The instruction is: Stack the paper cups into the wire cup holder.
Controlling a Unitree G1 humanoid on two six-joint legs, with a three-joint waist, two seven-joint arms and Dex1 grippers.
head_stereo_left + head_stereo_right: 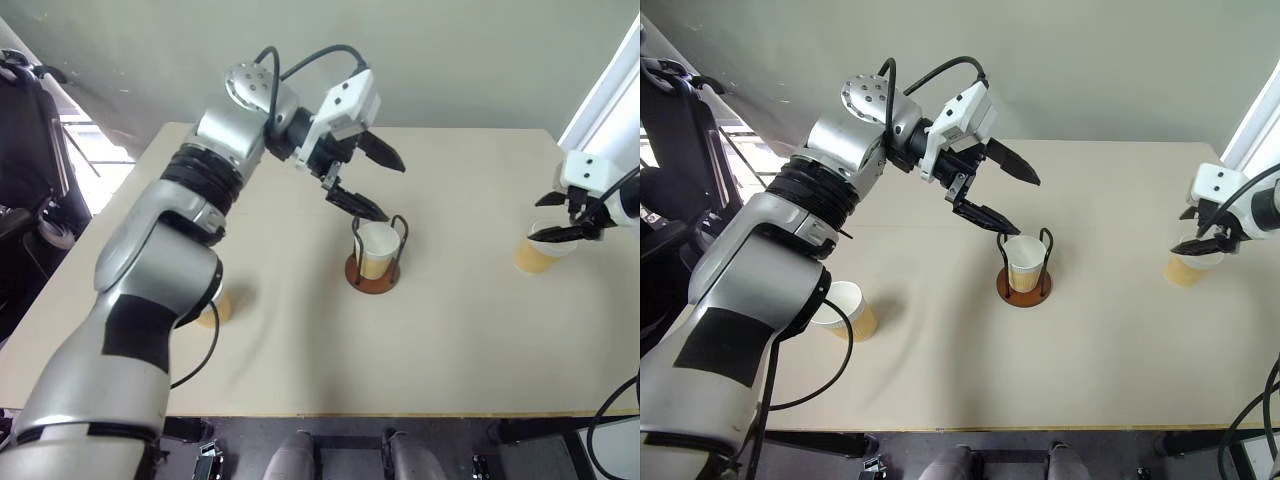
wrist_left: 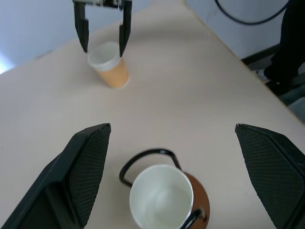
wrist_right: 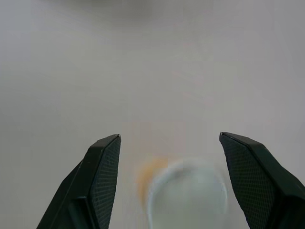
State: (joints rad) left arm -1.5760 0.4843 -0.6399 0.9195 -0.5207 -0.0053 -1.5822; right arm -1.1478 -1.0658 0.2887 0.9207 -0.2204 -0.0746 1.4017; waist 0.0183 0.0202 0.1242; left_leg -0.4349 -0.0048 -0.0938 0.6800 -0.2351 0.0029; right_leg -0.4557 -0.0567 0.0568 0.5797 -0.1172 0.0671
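Observation:
The second paper cup [image 1: 542,249] narrows [image 1: 532,265] toward its bottom, so it will go down nearly to its rim when I lower it into the holder's cup.
One paper cup [image 1: 377,246] stands upright inside the wire cup holder [image 1: 371,281] at the table's middle. My left gripper [image 1: 392,190] hovers open just above and behind it, with nothing between its fingers; in the left wrist view the cup [image 2: 161,196] sits below the spread fingers [image 2: 90,167]. At the right, a second paper cup [image 1: 536,256] stands on the table, and my right gripper [image 1: 560,233] is open with its fingers above the rim. In the right wrist view this cup [image 3: 187,195] is blurred between the fingers. A third cup [image 1: 848,308] stands at the left, near my left arm.
The tan table [image 1: 450,340] has its front edge near me and a grey wall behind it. A white frame [image 1: 610,90] rises at the far right corner. A dark chair [image 1: 25,150] stands off the table's left side.

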